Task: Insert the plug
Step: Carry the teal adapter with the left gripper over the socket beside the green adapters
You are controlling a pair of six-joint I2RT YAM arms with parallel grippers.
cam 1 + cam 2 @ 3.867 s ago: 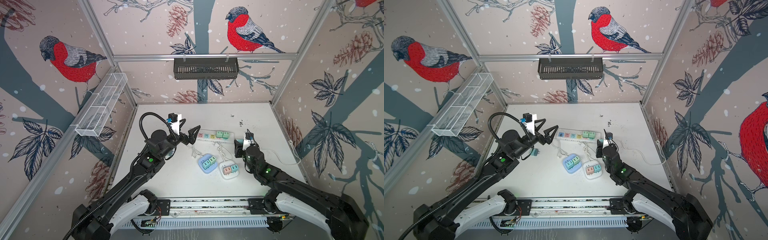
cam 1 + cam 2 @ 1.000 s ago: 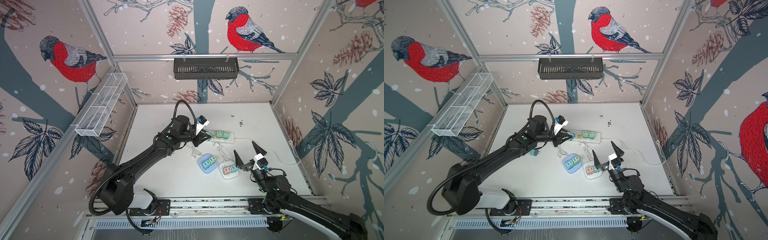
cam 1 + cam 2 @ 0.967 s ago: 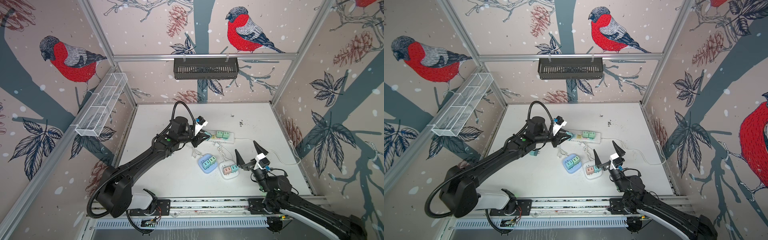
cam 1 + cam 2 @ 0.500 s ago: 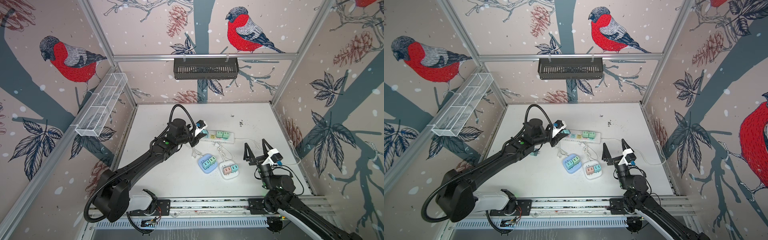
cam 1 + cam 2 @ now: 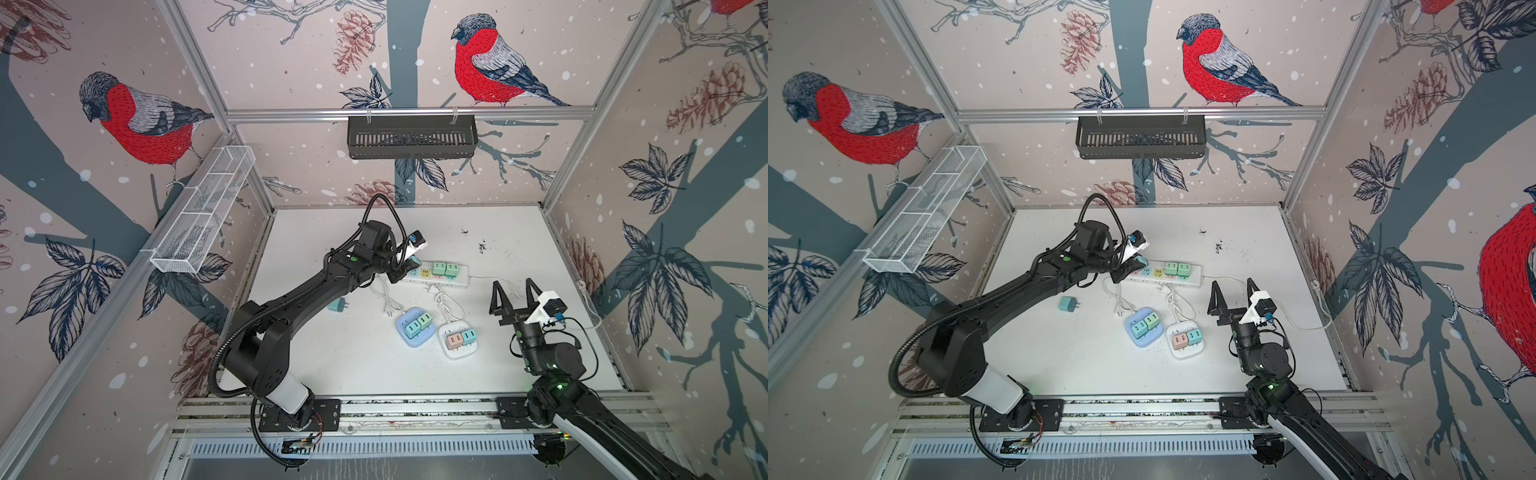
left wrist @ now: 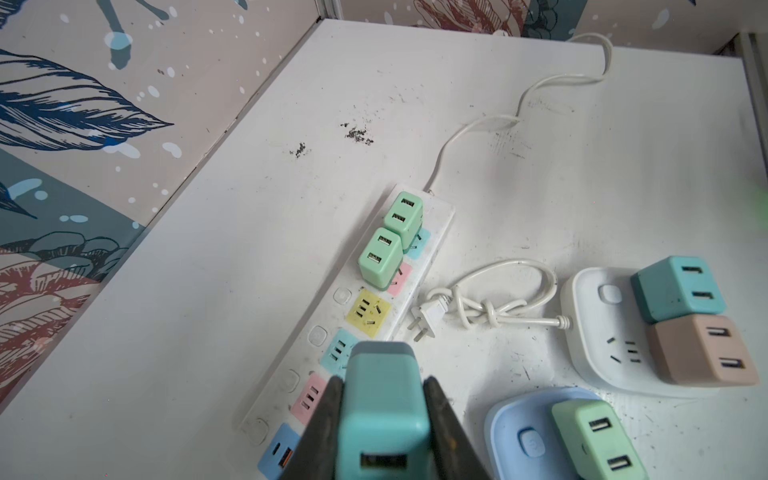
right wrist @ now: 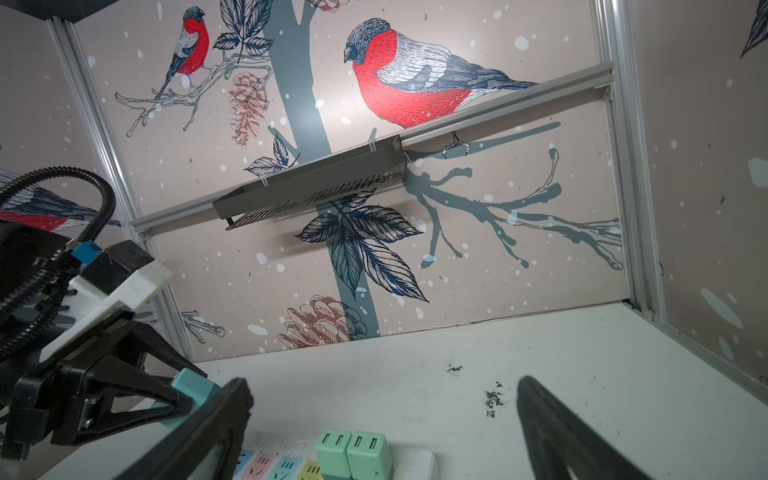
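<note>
The teal plug is at a slant across the white power strip, so the robot's left gripper should turn the plug straight over the yellow socket before it pushes the plug in.
My left gripper is shut on a teal plug, one finger on each side. It holds the plug over the left end of the white power strip, above the pink and light-blue sockets. The prongs are hidden, so I cannot tell whether they touch a socket. Both top views show the same grip, with the left gripper on the plug over the strip. My right gripper stands open and empty, raised off the table to the right of the strip.
Two green plugs sit in the strip. A blue socket hub and a white one hold more plugs, their cords coiled in front of the strip. A loose teal plug lies left of the hubs. A black basket hangs on the back wall.
The right gripper has drawn back to the right, away from the white hub, and risen, still open. The left gripper has stayed over the strip's left end with the plug.
</note>
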